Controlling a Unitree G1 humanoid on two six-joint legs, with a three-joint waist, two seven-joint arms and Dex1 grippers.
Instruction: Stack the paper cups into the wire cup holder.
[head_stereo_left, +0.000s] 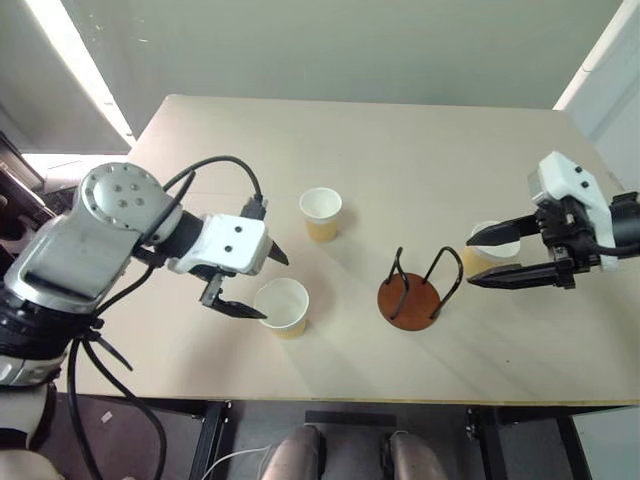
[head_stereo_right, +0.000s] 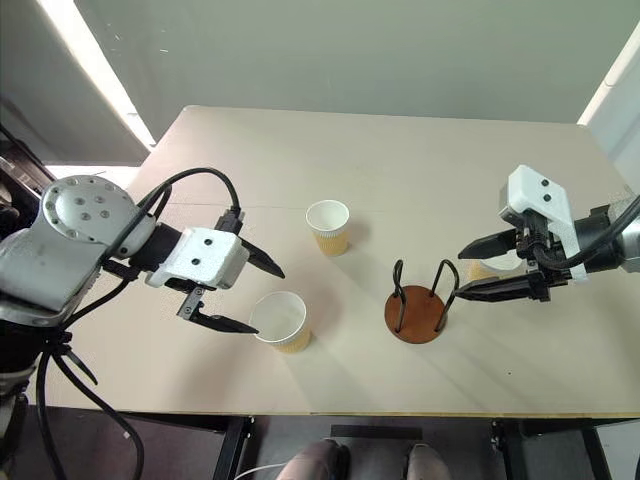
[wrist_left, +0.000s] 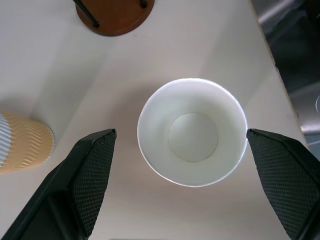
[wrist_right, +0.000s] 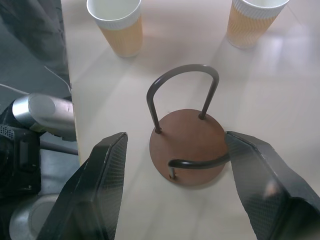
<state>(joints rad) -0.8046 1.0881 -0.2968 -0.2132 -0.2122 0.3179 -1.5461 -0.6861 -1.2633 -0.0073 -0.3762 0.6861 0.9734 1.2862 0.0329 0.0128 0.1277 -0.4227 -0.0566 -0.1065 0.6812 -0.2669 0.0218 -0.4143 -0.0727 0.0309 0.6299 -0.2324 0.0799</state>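
Note:
My open left fingers are facing the near cup's opening (head_stereo_left: 283, 302), so they should keep moving in until they straddle the cup's far white rim (head_stereo_left: 288, 280), one inside the cup.
Three tan paper cups stand upright on the table. The nearest cup (head_stereo_left: 283, 306) sits at the front left, and my left gripper (head_stereo_left: 276, 289) is open above it, one finger (wrist_left: 92, 175) on each side of its white rim (wrist_left: 192, 131), not touching. A second cup (head_stereo_left: 321, 213) stands farther back in the middle. The third cup (head_stereo_left: 492, 250) is at the right, partly hidden behind my right gripper (head_stereo_left: 469, 261), which is open, holds nothing and points at the wire cup holder (head_stereo_left: 408, 300). The holder's brown base (wrist_right: 189, 140) and two black wire loops are empty.
The beige table (head_stereo_left: 400, 150) runs back to a grey wall. Its front edge lies just beyond the near cup and the holder, with dark floor and frame parts below. The right table edge is close to my right gripper.

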